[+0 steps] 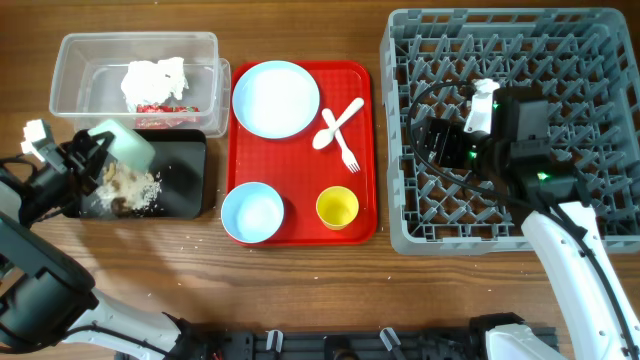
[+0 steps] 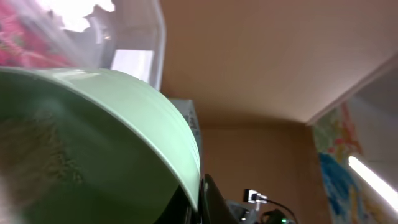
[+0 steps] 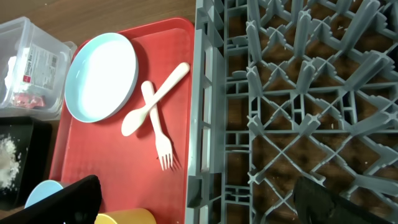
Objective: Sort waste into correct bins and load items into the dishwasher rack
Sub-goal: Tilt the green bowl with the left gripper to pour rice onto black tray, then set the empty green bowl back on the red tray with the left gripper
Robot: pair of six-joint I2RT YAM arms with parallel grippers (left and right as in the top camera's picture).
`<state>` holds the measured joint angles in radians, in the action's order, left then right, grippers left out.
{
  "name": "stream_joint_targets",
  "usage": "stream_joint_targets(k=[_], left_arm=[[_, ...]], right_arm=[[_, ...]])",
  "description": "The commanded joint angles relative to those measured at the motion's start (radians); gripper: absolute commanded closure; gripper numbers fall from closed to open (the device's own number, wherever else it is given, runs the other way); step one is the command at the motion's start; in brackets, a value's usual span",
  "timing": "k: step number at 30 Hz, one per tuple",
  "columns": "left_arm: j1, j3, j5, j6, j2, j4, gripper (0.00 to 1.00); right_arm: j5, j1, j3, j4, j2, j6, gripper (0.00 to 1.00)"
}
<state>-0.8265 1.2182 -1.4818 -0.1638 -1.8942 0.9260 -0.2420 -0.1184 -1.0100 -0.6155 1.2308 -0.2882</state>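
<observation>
My left gripper should go on toward the free red spot point(image 1: 303, 168) by the yellow cup before it lets go of the bowl there, as the leftovers are in the black tray point(image 1: 130, 188).
My left gripper point(image 1: 98, 158) is shut on the rim of a pale green bowl point(image 1: 127, 143) and holds it tilted over the black tray point(image 1: 190, 160). Crumbly food leftovers point(image 1: 132, 188) lie in that tray. In the left wrist view the bowl point(image 2: 93, 143) fills the lower left of the frame, with a finger point(image 2: 200, 200) on its rim. The clear tub point(image 1: 70, 75) holds the white napkin point(image 1: 155, 77) and red wrapper scraps point(image 1: 165, 108). My right gripper point(image 1: 432, 143) is open and empty above the grey rack point(image 1: 600, 60), with its fingers point(image 3: 196, 205) spread wide at the rack's left edge point(image 3: 205, 93).
The red serving tray point(image 1: 300, 190) holds the plate point(image 1: 276, 98), spoon point(image 1: 338, 122), fork point(image 1: 340, 142), second bowl point(image 1: 252, 212) and yellow cup point(image 1: 337, 207). Crumbs lie on the table in front of the black tray.
</observation>
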Motion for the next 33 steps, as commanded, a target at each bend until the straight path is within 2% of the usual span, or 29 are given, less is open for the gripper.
stream_joint_targets(k=[1, 5, 7, 8, 12, 14, 23, 25, 28, 30, 31, 33], left_arm=[[-0.006, -0.005, -0.095, 0.016, 0.009, 0.001, 0.96], [-0.006, -0.005, -0.093, 0.149, 0.009, 0.002, 0.96], [-0.006, -0.005, -0.093, 0.302, 0.009, 0.001, 0.96], [-0.006, -0.005, -0.095, 0.336, 0.009, 0.001, 0.96], [-0.007, -0.005, 0.026, 0.391, 0.009, -0.093, 0.96], [0.002, -0.005, -0.087, 0.431, 0.009, -0.086, 0.96], [0.037, -0.003, -0.095, 0.434, 0.014, -0.130, 0.96], [0.087, -0.002, -0.091, 0.374, 0.035, -0.145, 0.96], [0.232, 0.000, 0.000, 0.383, 0.095, -0.225, 0.96], [0.341, 0.006, 0.110, 0.432, 0.129, -0.266, 0.96], [0.440, 0.021, 0.233, 0.463, 0.147, -0.268, 0.96], [0.563, 0.040, 0.351, 0.468, 0.160, -0.268, 0.96]], right_arm=[[0.009, 0.002, -0.016, 0.000, 0.007, -0.011, 0.00], [0.009, 0.002, -0.016, -0.004, 0.007, -0.034, 0.00], [0.009, 0.002, -0.016, -0.004, 0.007, -0.034, 0.00], [0.009, 0.002, -0.016, -0.004, 0.007, -0.034, 0.00], [0.009, 0.002, -0.016, -0.005, 0.007, -0.033, 0.00], [0.009, 0.002, -0.016, -0.008, 0.007, -0.033, 0.00], [0.009, 0.002, -0.016, -0.008, 0.007, -0.033, 0.00], [0.009, 0.002, -0.016, -0.006, 0.007, -0.034, 0.00], [0.009, 0.002, -0.016, -0.008, 0.007, -0.034, 0.00], [0.009, 0.002, -0.016, -0.008, 0.007, -0.034, 0.00], [0.009, 0.002, -0.016, -0.007, 0.007, -0.034, 0.00], [0.010, 0.002, -0.016, -0.006, 0.007, -0.034, 0.00]])
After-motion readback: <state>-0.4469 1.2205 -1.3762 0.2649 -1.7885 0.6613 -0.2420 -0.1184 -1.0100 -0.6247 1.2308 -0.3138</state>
